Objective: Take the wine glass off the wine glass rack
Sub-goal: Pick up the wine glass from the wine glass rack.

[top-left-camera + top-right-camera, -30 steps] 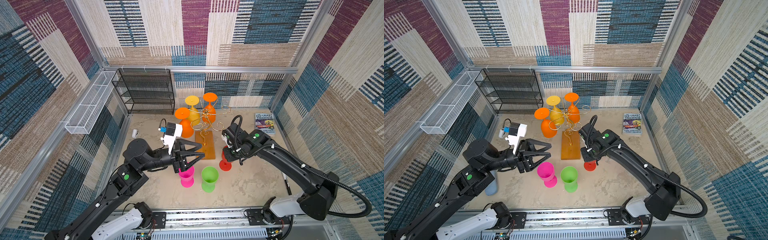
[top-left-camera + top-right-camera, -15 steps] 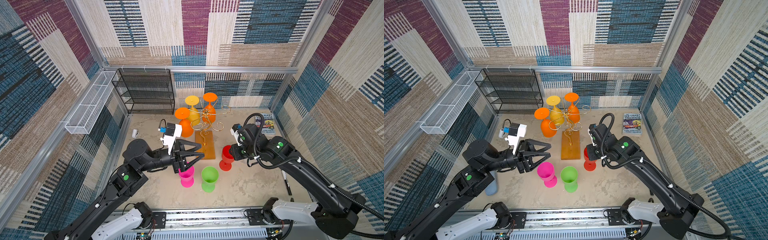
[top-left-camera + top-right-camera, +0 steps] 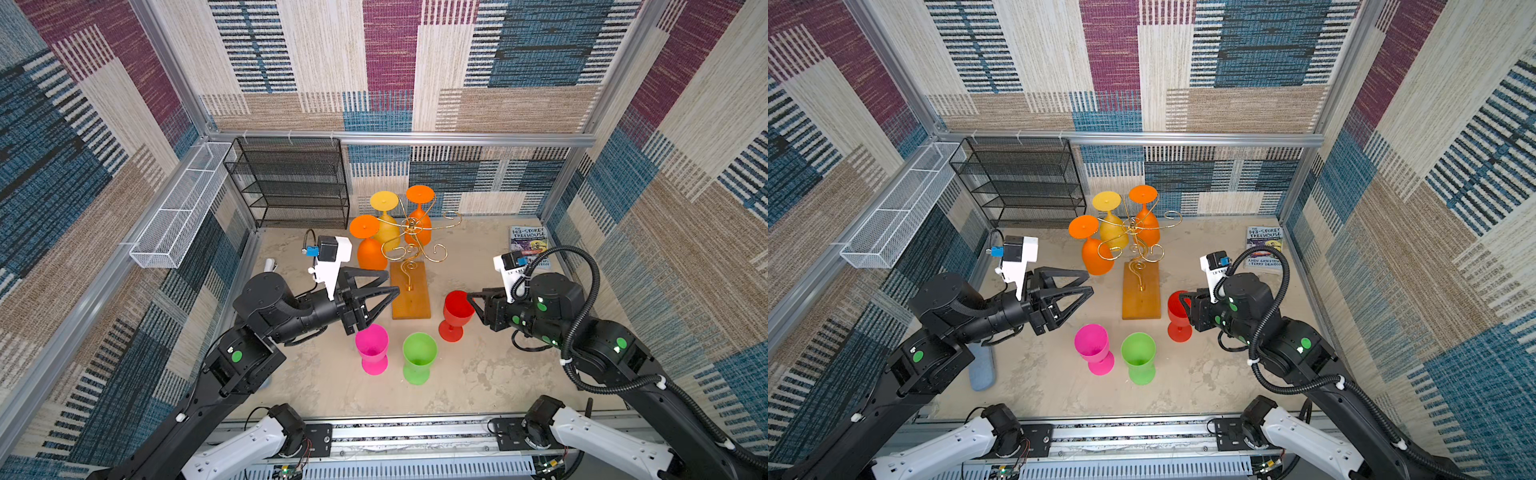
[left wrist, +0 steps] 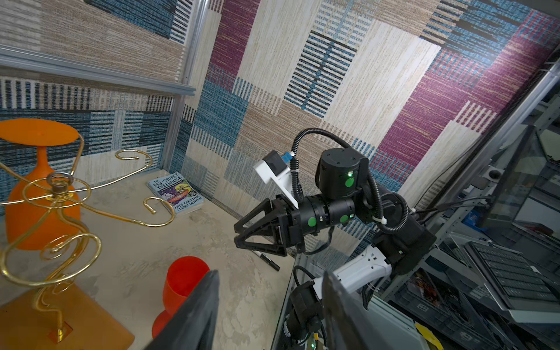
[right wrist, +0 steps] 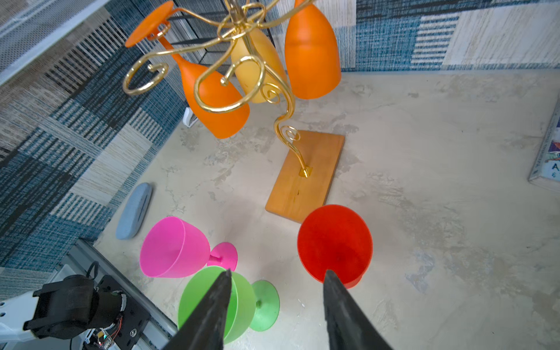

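I should keep moving my left gripper toward the foot's edge (image 3: 353, 229) and close it there, because the front orange wine glass hangs with its foot (image 3: 365, 226) clear of the yellow one.
The wine glass rack (image 3: 410, 296), gold wire on a wooden base, stands mid-table with two orange wine glasses (image 3: 369, 253) and a yellow one (image 3: 384, 227) hanging upside down. A red wine glass (image 3: 456, 309) stands upright on the table right of the base. A pink glass (image 3: 372, 345) and a green glass (image 3: 419, 353) stand in front. My right gripper (image 3: 473, 306) is open just right of the red glass (image 5: 335, 242), holding nothing. My left gripper (image 3: 392, 286) is open and empty beside the base's left edge.
A black mesh shelf unit (image 3: 291, 183) stands at the back left, and a white wire basket (image 3: 178, 208) hangs on the left wall. A book (image 3: 530, 245) lies at the back right. A blue-grey oblong pad (image 3: 982, 370) and a black marker (image 4: 266, 260) lie on the table.
My right gripper has opened, let go of the red glass and moved up. The red glass now stands alone on the table. The left arm has moved a little left and back.
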Robot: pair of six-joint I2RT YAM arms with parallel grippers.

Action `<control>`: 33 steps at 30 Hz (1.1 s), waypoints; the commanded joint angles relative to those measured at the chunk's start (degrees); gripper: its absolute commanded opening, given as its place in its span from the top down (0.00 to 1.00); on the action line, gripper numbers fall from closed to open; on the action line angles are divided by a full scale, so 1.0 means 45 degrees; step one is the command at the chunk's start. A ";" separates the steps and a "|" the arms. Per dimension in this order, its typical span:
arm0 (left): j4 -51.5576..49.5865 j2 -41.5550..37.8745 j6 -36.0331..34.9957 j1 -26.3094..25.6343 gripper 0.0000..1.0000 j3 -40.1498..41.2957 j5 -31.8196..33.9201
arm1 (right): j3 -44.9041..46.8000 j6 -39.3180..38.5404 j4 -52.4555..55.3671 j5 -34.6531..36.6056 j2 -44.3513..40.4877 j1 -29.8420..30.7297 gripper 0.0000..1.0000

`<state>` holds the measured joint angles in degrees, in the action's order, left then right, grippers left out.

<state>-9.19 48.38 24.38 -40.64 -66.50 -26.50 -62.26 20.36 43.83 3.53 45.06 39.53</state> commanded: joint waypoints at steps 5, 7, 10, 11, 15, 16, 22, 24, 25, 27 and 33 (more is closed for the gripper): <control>0.0727 0.0617 0.1789 0.2488 0.43 0.0002 0.0048 | 0.1445 0.0395 -0.2983 0.0276 -0.1574 0.0005 0.44; 0.1720 0.0821 0.3045 0.3582 0.43 0.0413 -0.0369 | 0.1792 0.0537 -0.3263 0.0561 -0.1857 0.0005 0.42; 0.4331 0.1326 0.6195 0.5529 0.43 0.1575 -0.1364 | 0.2343 0.0680 -0.3668 0.0746 -0.2245 0.0005 0.40; 0.5668 0.1635 0.7588 0.6202 0.43 0.2150 -0.2105 | 0.2502 0.0727 -0.3736 0.0809 -0.2330 0.0005 0.40; 1.0774 0.3390 1.1869 0.7718 0.44 0.3718 -0.3289 | 0.3016 0.0690 -0.4046 0.1050 -0.2694 0.0005 0.39; 1.1795 0.3889 1.2575 0.7826 0.45 0.3920 -0.3515 | 0.3119 0.0662 -0.4104 0.1158 -0.2792 0.0005 0.38; 1.4114 0.5346 1.4084 0.7858 0.45 0.4391 -0.3788 | 0.3343 0.0576 -0.4259 0.1354 -0.2923 0.0005 0.38; 1.3935 0.5415 1.3970 0.7858 0.45 0.4342 -0.3798 | 0.3403 0.0556 -0.4262 0.1397 -0.2855 0.0005 0.38; 1.3848 0.5421 1.3919 0.7855 0.45 0.4309 -0.3815 | 0.3440 0.0539 -0.4272 0.1402 -0.2829 0.0005 0.37; 1.3644 0.5459 1.3806 0.7858 0.46 0.4220 -0.3874 | 0.3483 0.0495 -0.4300 0.1444 -0.2750 0.0005 0.37; 1.2680 0.5367 1.3175 0.7831 0.48 0.3957 -0.3973 | 0.3553 0.0379 -0.4481 0.1393 -0.2543 0.0005 0.37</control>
<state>48.56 72.84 85.30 -5.39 -48.01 -43.33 -46.44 22.85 26.61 9.52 33.36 39.53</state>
